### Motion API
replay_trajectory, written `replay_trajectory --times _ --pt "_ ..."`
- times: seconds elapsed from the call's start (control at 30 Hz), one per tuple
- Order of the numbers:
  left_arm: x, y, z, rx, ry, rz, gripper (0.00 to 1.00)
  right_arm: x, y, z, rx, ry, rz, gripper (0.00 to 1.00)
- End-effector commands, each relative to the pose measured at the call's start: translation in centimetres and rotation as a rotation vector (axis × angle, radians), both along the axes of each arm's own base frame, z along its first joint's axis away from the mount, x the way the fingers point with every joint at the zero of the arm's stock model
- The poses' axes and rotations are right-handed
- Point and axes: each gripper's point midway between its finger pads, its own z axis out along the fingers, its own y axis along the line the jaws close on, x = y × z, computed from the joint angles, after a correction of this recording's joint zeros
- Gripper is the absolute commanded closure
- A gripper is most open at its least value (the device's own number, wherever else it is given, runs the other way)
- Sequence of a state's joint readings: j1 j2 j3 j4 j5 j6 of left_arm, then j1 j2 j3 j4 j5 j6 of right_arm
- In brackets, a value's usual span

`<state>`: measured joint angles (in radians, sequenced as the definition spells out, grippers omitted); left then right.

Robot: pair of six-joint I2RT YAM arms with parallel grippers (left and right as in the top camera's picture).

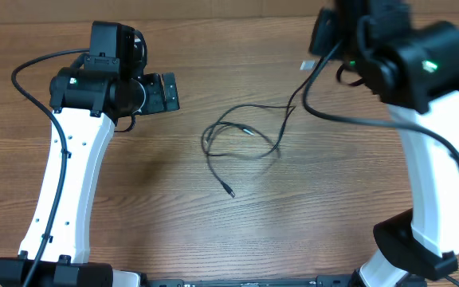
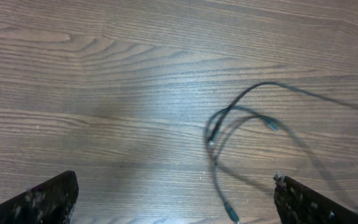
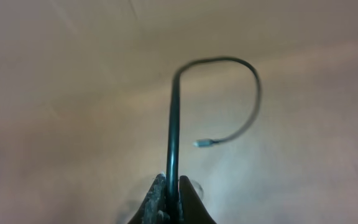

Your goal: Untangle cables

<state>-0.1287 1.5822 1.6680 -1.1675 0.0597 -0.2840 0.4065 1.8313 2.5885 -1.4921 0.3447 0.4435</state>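
The cable in my right gripper still runs through the other cable's loops (image 1: pixel 210 137), so I should pull it far out to my right gripper's side until its tail is free.
The thin black cables (image 1: pixel 241 135) lie in loose overlapping loops on the wooden table (image 1: pixel 150 207), with one plug end (image 1: pixel 230 192) pointing to the front. In the left wrist view the cables (image 2: pixel 229 121) lie ahead and to the right. My left gripper (image 2: pixel 176 199) is open and empty, left of the loops; in the overhead view it (image 1: pixel 166 92) hovers at mid-left. My right gripper (image 3: pixel 171 186) is shut on one cable (image 3: pixel 174 112), which curls round to a small plug end (image 3: pixel 204 143). In the overhead view this strand (image 1: pixel 292 102) rises toward the right arm; the jaws are hidden there.
The white arms' thicker black wires (image 1: pixel 349 118) hang over the right side, and another (image 1: pixel 30 68) loops at the left. The arm bases stand at the front edge (image 1: pixel 70 271).
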Motion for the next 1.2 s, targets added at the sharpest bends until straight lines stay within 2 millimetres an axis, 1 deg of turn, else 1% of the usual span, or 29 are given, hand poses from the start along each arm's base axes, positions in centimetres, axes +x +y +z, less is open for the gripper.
replay_trajectory --times 0.0,0.03,0.13,0.17,0.23,0.3,0.33,0.43,0.53,0.57,0.63,0.67,0.73,0.83,0.9,0.93,1.0,1.07,1.1,1.17 --pt "0.1 0.1 -0.3 0.007 0.007 -0.014 0.0 -1.2 -2.0 6.8 0.047 -0.222 -0.068 0.96" --pt "0.1 0.1 -0.3 0.007 0.007 -0.013 0.0 -1.4 -2.2 8.5 0.072 -0.282 -0.072 0.96" --pt "0.1 0.1 -0.3 0.007 0.007 -0.014 0.0 -1.7 -2.3 11.9 0.088 -0.403 -0.056 0.96" --pt "0.1 0.1 -0.3 0.007 0.007 -0.014 0.0 -1.7 -2.3 12.7 0.086 -0.434 -0.051 0.96" --pt "0.1 0.1 -0.3 0.007 0.007 -0.014 0.0 -1.8 -2.3 15.2 0.076 -0.525 -0.036 0.96" --pt "0.1 0.1 -0.3 0.007 0.007 -0.014 0.0 -1.7 -2.4 17.1 0.057 -0.6 -0.029 0.96" --pt "0.1 0.1 -0.3 0.007 0.007 -0.014 0.0 -1.7 -2.8 17.9 0.048 -0.634 -0.054 0.96" --pt "0.1 0.1 -0.3 0.007 0.007 -0.014 0.0 -1.8 -4.2 19.0 -0.001 -0.678 -0.122 0.96" --pt "0.1 0.1 -0.3 0.007 0.007 -0.014 0.0 -2.2 -6.2 20.4 -0.137 -0.718 -0.209 0.96" --pt "0.1 0.1 -0.3 0.007 0.007 -0.014 0.0 -2.6 -7.3 21.0 -0.186 -0.73 -0.261 0.96" --pt "0.1 0.1 -0.3 0.007 0.007 -0.014 0.0 -3.1 -8.6 21.7 -0.235 -0.743 -0.338 0.96" --pt "0.1 0.1 -0.3 0.007 0.007 -0.014 0.0 -3.7 -9.7 22.3 -0.263 -0.756 -0.407 0.96" --pt "0.1 0.1 -0.3 0.007 0.007 -0.014 0.0 -4.5 -10.9 23.2 -0.291 -0.774 -0.48 0.96" --pt "0.1 0.1 -0.3 0.007 0.007 -0.014 0.0 -5.1 -12.3 24.5 -0.332 -0.807 -0.531 0.96" --pt "0.1 0.1 -0.3 0.007 0.007 -0.014 0.0 -5.2 -13.5 24.7 -0.34 -0.814 -0.567 0.96" --pt "0.1 0.1 -0.3 0.007 0.007 -0.014 0.0 -5.3 -14.7 24.7 -0.355 -0.809 -0.598 0.96" --pt "0.1 0.1 -0.3 0.007 0.007 -0.014 0.0 -5.0 -15.8 24.4 -0.395 -0.789 -0.604 0.96" --pt "0.1 0.1 -0.3 0.007 0.007 -0.014 0.0 -3.6 -15.8 23.4 -0.474 -0.734 -0.499 0.96" --pt "0.1 0.1 -0.3 0.007 0.007 -0.014 0.0 -2.8 -15.5 22.5 -0.502 -0.7 -0.434 0.96" --pt "0.1 0.1 -0.3 0.007 0.007 -0.014 0.0 -1.4 -14.3 20.1 -0.539 -0.616 -0.281 0.96"
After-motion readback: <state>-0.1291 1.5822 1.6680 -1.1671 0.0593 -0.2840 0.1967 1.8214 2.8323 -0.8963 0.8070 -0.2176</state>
